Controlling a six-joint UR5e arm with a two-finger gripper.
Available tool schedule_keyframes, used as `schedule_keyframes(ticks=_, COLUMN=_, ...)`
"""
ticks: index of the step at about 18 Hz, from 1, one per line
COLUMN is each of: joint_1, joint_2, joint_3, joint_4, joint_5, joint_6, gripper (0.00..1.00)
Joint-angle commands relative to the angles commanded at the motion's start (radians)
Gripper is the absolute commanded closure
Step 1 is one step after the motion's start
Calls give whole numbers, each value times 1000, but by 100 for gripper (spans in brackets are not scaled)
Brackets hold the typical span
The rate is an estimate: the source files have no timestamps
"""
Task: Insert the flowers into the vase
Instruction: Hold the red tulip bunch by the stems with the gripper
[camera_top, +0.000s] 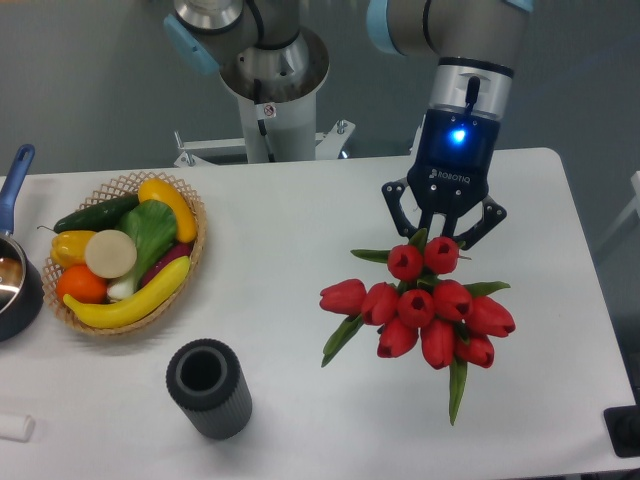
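The flowers (436, 322) spread their red heads and green leaves out from a shared middle (416, 306), so they will move together as a bunch when I carry them to the vase.
The flowers (425, 310), a bunch of red tulip heads with green leaves, are held up above the white table at centre right; their stems are hidden behind the heads. My gripper (437, 238) holds the far end of the bunch. Its fingers are nearly closed at the top two heads, and the tips are partly hidden behind them. The vase (208, 388), a small dark grey ribbed cylinder with a round black mouth, stands upright near the table's front edge, well to the left of the flowers and the gripper.
A wicker basket (195, 262) of vegetables and fruit sits at the left. A dark pot with a blue handle (15, 270) is cut off by the left edge. A small white object (15, 427) lies at the front left corner. The robot's base (268, 95) stands behind the table.
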Motion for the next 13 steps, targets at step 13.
schedule_keyframes(ticks=13, joint_1=-6, joint_2=-6, joint_3=6, joint_4=18, joint_5=3, joint_6=-3, gripper=79)
